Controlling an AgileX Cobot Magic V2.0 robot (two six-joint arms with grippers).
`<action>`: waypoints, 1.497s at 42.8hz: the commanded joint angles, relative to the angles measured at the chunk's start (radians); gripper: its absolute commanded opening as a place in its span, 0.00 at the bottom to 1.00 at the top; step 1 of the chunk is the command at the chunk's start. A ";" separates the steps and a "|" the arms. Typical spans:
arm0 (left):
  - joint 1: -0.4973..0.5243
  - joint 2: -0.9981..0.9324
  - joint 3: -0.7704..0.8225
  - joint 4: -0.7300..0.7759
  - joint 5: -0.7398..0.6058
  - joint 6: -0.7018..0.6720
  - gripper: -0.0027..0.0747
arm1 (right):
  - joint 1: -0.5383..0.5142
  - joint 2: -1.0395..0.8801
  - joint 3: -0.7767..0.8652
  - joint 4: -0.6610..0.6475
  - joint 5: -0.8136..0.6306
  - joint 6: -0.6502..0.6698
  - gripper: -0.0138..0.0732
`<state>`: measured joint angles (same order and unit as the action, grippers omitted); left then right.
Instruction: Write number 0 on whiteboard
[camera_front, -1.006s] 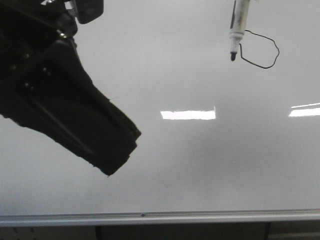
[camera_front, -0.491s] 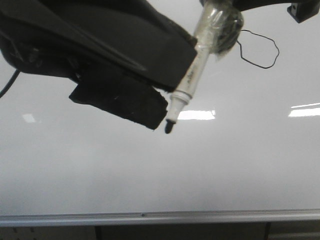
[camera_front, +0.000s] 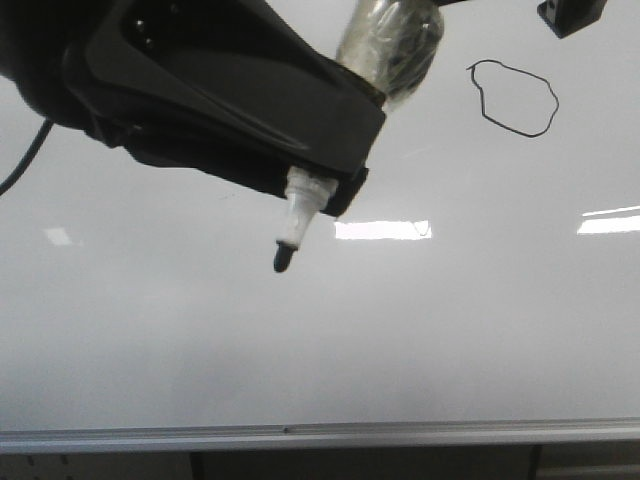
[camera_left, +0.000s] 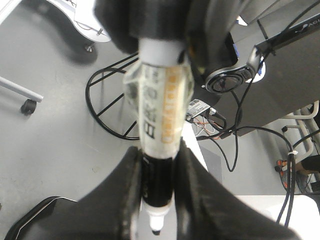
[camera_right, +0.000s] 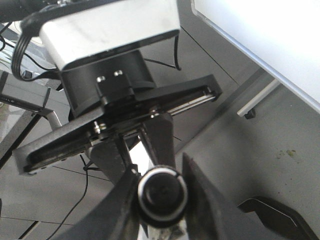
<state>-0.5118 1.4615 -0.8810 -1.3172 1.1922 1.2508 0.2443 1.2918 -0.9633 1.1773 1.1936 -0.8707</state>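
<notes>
Both of the robot's grippers grip the marker (camera_front: 392, 45), so the right gripper should open and back away from the marker's black rear end (camera_right: 162, 194) before the left gripper carries the marker away.
The whiteboard (camera_front: 450, 330) fills the front view, with its silver rail (camera_front: 300, 435) along the bottom. The number 0 (camera_front: 515, 98), a thin black lumpy loop, is at the upper right. My left gripper (camera_front: 320, 170) looms large at the upper left, shut on a tape-wrapped marker (camera_front: 297, 215) whose black tip points down, left of the 0. In the left wrist view my left gripper (camera_left: 159, 155) clamps the marker (camera_left: 160, 100). In the right wrist view my right gripper (camera_right: 160, 170) closes on the marker's round black rear end (camera_right: 162, 196).
Bright rectangular glare (camera_front: 385, 230) lies mid-board, with more glare (camera_front: 608, 222) at the right edge. A dark part of the right arm (camera_front: 570, 15) shows at the top right. A cable (camera_front: 15, 175) hangs at the left. The wrist views show floor, cables and stands.
The marker has moved from beside the 0 leftward to the middle of the board. My left gripper rose from the lower left and has closed on it.
</notes>
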 joint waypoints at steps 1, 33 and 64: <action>-0.008 -0.032 -0.030 -0.072 0.073 0.006 0.01 | 0.000 -0.032 -0.021 0.081 0.025 -0.010 0.09; 0.008 -0.032 -0.030 0.143 -0.186 -0.057 0.01 | -0.018 -0.149 -0.081 0.035 -0.289 -0.045 0.72; 0.230 -0.032 -0.030 0.700 -0.576 -0.659 0.01 | -0.018 -0.957 0.559 -0.154 -1.022 -0.037 0.07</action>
<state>-0.2863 1.4615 -0.8835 -0.6210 0.6569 0.6279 0.2331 0.3893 -0.4138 1.0101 0.2236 -0.8942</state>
